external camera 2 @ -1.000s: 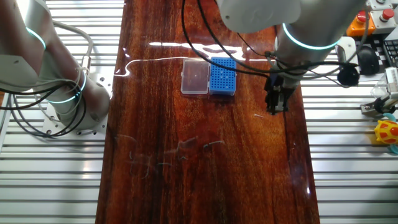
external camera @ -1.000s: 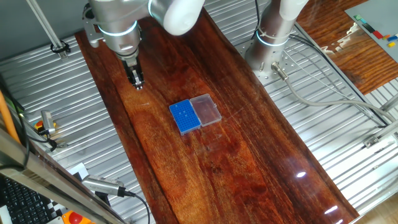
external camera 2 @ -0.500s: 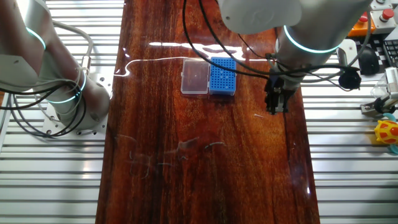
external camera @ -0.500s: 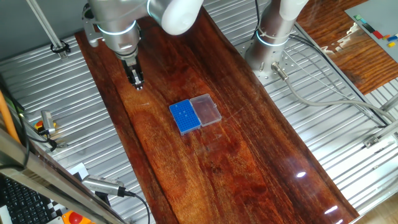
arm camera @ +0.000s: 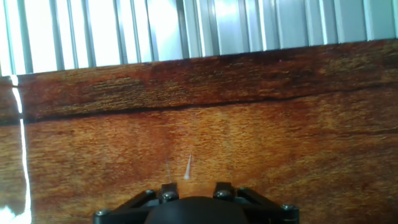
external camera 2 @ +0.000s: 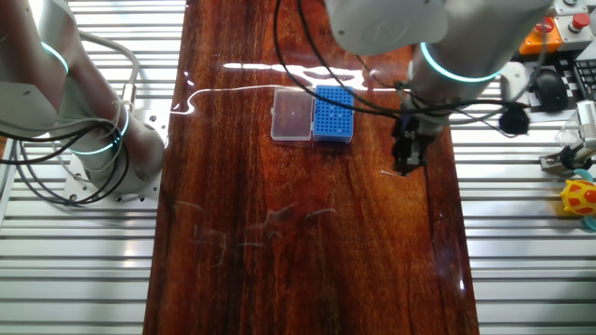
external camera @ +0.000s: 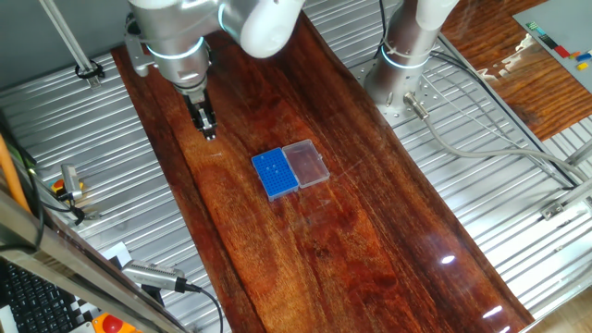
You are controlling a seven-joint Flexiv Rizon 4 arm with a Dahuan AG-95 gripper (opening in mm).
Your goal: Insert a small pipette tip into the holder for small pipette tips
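The blue grid of holes is dotted with pale specks (external camera: 271, 168), so I expect a few small pipette tips to be in the holder (external camera: 276, 174) already.
The holder for small pipette tips (external camera: 275, 173) is a small blue box with a grid of holes, joined to its clear lid (external camera: 306, 163), lying mid-board. It also shows in the other fixed view (external camera 2: 333, 114). A small whitish pipette tip (arm camera: 187, 168) lies flat on the wood just ahead of my gripper (arm camera: 193, 190); in the other fixed view the tip (external camera 2: 387, 172) is beside the fingers. My gripper (external camera: 209, 132) (external camera 2: 406, 167) hangs low over the board's edge strip, well away from the holder. Its jaws stand apart and hold nothing.
The dark wooden board (external camera: 351, 231) lies on a ribbed metal table (external camera: 74, 176). A second arm's base (external camera: 400, 74) stands at the far side with cables trailing. Small tools and a keyboard sit off the board (external camera 2: 568, 158).
My gripper has shifted slightly, a little lower and closer to the pipette tip. The holder and the tip have not moved.
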